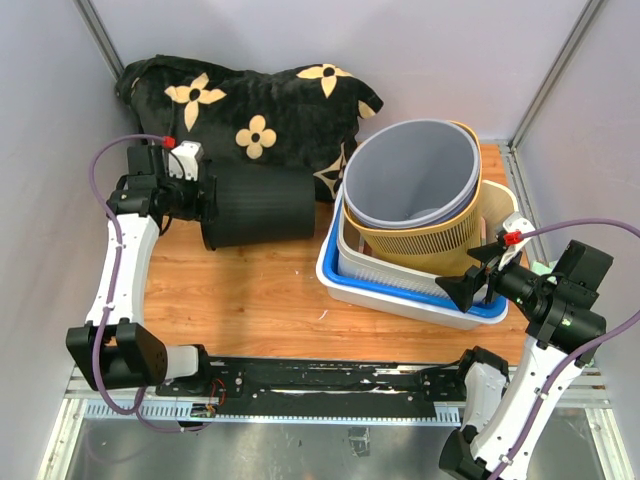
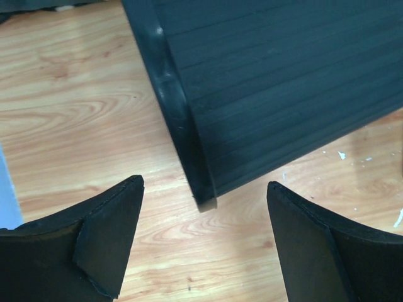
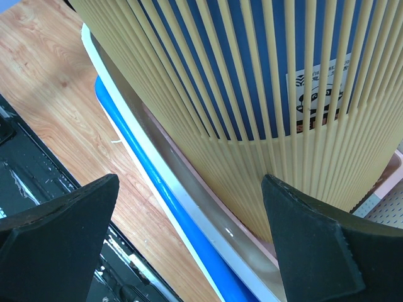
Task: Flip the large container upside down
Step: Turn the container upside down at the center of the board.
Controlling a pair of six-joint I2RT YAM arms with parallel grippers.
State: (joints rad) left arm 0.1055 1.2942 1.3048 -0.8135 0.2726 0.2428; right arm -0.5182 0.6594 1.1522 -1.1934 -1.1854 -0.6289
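Note:
The black bin (image 1: 264,206) is on its side and my left gripper is coming from above, so I should move around to the bin's open end (image 1: 207,237) and pinch the bin's rim.
A black ribbed bin (image 1: 262,206) lies on its side on the wooden table at the left. My left gripper (image 1: 206,200) is open at its left end. In the left wrist view the bin's rim (image 2: 179,119) lies just beyond my open left gripper (image 2: 204,242), not touching the fingers. At the right, a white tub with a blue rim (image 1: 398,297) holds a yellow slatted bin (image 1: 440,238) with a grey bin (image 1: 410,170) nested in it. My right gripper (image 1: 472,286) is open at the tub's front right rim. The right wrist view shows the slatted bin (image 3: 252,94) and the blue rim (image 3: 148,167) ahead of the open right gripper (image 3: 189,245).
A black pillow with beige flowers (image 1: 250,100) lies at the back, behind the black bin. Grey walls close the left, back and right sides. The black rail (image 1: 320,375) with the arm bases runs along the near edge. Bare wood (image 1: 250,290) lies between the bin and the tub.

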